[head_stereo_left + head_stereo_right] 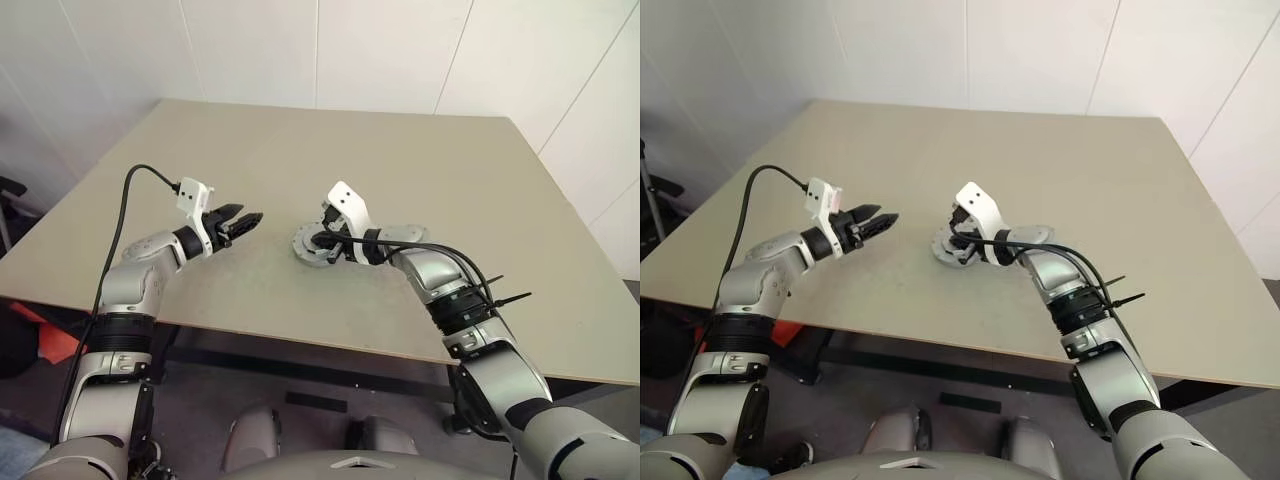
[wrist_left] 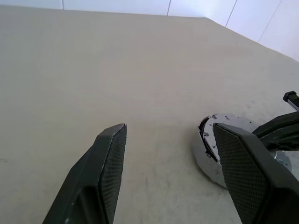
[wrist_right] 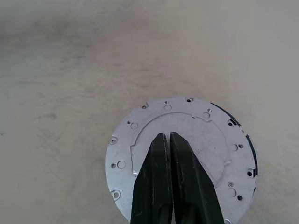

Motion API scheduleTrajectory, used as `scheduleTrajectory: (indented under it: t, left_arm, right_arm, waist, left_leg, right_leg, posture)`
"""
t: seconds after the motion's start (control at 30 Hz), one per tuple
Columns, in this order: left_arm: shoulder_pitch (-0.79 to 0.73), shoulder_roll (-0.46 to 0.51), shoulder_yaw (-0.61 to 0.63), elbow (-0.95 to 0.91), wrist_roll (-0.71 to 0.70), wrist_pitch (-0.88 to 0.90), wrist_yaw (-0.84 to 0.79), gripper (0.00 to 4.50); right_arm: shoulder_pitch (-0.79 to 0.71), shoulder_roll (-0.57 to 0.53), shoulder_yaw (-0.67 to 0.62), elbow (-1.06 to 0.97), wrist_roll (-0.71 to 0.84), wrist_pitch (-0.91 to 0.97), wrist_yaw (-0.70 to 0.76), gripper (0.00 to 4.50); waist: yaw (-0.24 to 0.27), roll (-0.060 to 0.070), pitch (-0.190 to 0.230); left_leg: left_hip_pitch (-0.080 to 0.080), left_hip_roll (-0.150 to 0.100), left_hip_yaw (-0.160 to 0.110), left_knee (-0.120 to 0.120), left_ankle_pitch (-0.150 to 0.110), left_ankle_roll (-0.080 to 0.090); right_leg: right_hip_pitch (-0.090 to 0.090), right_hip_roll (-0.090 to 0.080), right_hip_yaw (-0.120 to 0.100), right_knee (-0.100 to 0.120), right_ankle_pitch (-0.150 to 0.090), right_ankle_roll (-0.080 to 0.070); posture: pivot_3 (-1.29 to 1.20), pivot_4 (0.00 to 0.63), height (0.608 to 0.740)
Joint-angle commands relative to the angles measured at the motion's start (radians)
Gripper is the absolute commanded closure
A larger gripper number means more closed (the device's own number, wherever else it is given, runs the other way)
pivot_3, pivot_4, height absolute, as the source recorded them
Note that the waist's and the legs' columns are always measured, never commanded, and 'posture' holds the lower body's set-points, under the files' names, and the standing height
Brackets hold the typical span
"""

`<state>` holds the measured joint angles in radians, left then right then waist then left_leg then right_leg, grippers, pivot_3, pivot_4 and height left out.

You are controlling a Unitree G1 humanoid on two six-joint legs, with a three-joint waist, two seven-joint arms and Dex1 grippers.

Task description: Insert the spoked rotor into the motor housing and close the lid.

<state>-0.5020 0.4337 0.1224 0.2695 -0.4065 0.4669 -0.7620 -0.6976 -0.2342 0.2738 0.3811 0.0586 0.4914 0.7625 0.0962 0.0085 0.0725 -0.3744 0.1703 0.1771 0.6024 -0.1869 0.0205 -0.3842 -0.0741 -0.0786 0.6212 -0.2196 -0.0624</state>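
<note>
The lid is off-centre and the motor housing's dark edge is showing. My right gripper should open and take hold of the lid's raised middle by both sides.
A squat round metal stack sits on the table, a little nearer than its middle. Its top is the lid, grey face up, a flat plate with small holes. Under it the motor housing shows as a shiny side wall with a dark edge. The spoked rotor is hidden. My right gripper is shut, its tips over the middle of the lid; whether they touch it I cannot tell. My left gripper hangs open to the left of the stack, apart from it, with nothing between its fingers.
The beige table has bare room behind the stack and on both sides of it. Its near edge runs just below my arms. White walls stand behind the table.
</note>
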Motion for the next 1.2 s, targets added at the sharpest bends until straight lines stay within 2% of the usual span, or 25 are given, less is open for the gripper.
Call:
scheduleTrajectory:
  t: [0.03, 0.13, 0.27, 0.6, 0.73, 1.0, 1.2]
  left_arm:
    - [-0.015, 0.009, -0.002, -0.027, 0.000, -0.006, -0.008, 1.39]
    - [-0.007, 0.001, -0.018, -0.035, -0.001, 0.003, -0.018, 1.39]
    - [-0.001, -0.004, -0.036, -0.050, -0.019, 0.029, -0.048, 1.39]
    - [-0.018, 0.004, -0.092, -0.036, -0.003, 0.028, -0.127, 1.39]
    - [-0.017, 0.010, -0.087, -0.033, 0.001, 0.024, -0.129, 1.39]
    - [0.005, 0.032, -0.073, -0.047, 0.002, 0.025, -0.122, 1.39]
    - [0.019, 0.032, -0.069, -0.061, 0.001, 0.025, -0.112, 1.39]
  right_arm:
    - [0.013, 0.004, 0.007, 0.072, -0.028, -0.041, -0.018, 4.44]
    - [0.026, -0.003, -0.011, 0.039, -0.012, -0.058, -0.013, 4.44]
    - [0.019, -0.023, -0.056, -0.026, 0.020, -0.128, 0.012, 4.44]
    - [-0.007, -0.085, -0.073, -0.082, 0.063, -0.152, 0.152, 4.44]
    - [0.005, -0.089, -0.064, -0.052, 0.050, -0.174, 0.175, 3.61]
    - [0.017, -0.059, -0.035, 0.022, -0.004, -0.248, 0.135, 1.03]
    - [0.012, -0.038, -0.031, 0.089, -0.011, -0.267, 0.137, 1.03]
  waist:
    - [0.000, 0.000, 0.000]
    - [0.001, 0.000, 0.000]
    - [0.001, 0.000, 0.000]
    - [0.001, 0.000, 0.000]
    - [0.001, 0.000, 0.000]
    - [0.000, 0.000, 0.000]
    - [0.000, 0.000, 0.000]
  left_leg:
    - [0.001, 0.000, 0.000, 0.000, 0.000, 0.000]
    - [0.007, 0.000, 0.000, 0.000, 0.000, 0.000]
    - [0.008, 0.000, 0.000, 0.000, 0.000, 0.000]
    - [0.005, 0.000, 0.000, -0.004, 0.000, 0.000]
    - [0.004, 0.000, 0.000, -0.004, 0.000, 0.000]
    - [0.004, 0.000, 0.000, -0.004, 0.000, 0.000]
    - [0.003, 0.000, 0.000, -0.004, 0.000, 0.000]
  right_leg:
    - [0.001, 0.000, 0.000, 0.000, 0.000, 0.000]
    - [0.008, 0.000, 0.000, -0.001, -0.003, 0.005]
    - [0.009, 0.000, 0.000, -0.001, -0.004, 0.007]
    - [0.005, 0.000, 0.000, -0.002, -0.001, 0.000]
    - [0.003, 0.000, 0.000, -0.002, -0.001, 0.000]
    - [0.003, 0.000, 0.000, -0.002, -0.002, 0.000]
    - [0.003, 0.000, 0.000, -0.002, -0.002, 0.000]
  posture:
    - [0.00, 0.000, 0.740]
    - [0.00, 0.000, 0.740]
    - [0.00, 0.000, 0.740]
    - [0.00, 0.000, 0.740]
    - [0.00, 0.000, 0.740]
    - [0.00, 0.000, 0.740]
    - [0.00, 0.000, 0.740]
